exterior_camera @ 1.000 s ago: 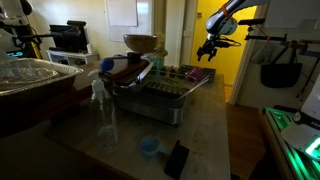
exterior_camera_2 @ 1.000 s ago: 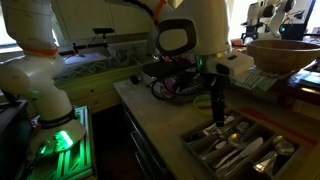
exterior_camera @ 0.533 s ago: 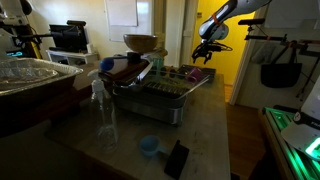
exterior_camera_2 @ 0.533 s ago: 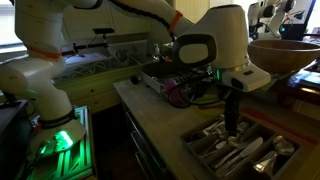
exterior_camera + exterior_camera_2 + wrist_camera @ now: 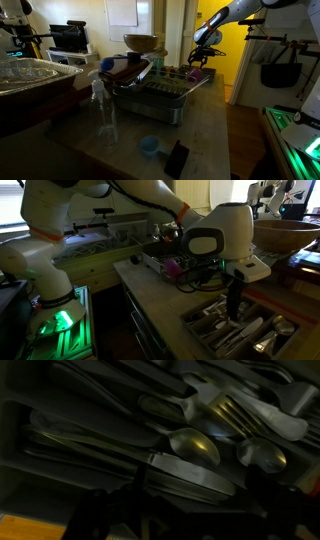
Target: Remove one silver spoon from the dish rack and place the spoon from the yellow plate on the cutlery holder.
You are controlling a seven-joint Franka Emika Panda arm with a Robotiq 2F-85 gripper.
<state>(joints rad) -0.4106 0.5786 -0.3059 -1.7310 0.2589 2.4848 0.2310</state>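
Note:
Next, I move over to the silver spoon's bowl (image 5: 196, 448) and close on it, because the knife (image 5: 192, 473) is between my gripper's fingers and the bowl is just beyond.
The dish rack (image 5: 160, 97) is a grey wire rack on the counter. A separate tray in an exterior view holds divided slots of silver cutlery (image 5: 238, 332). My gripper (image 5: 201, 56) hangs just above that cutlery (image 5: 236, 304), open and empty. In the wrist view its dark fingers (image 5: 98, 516) frame the bottom corners. Below them lie a silver spoon (image 5: 196, 446), a second spoon (image 5: 262, 455), a fork (image 5: 236, 416) and a knife (image 5: 192, 476). A yellow-green plate is partly in view behind the gripper.
A large wooden bowl (image 5: 140, 42) (image 5: 286, 232) sits by the rack. A clear spray bottle (image 5: 101, 112), a small blue cup (image 5: 149, 146) and a black flat object (image 5: 177, 158) stand on the near counter (image 5: 200, 140). The arm's white base (image 5: 45, 275) is beside the counter.
The gripper has come down and moved slightly across, staying over the cutlery slots. Its jaws have stayed open.

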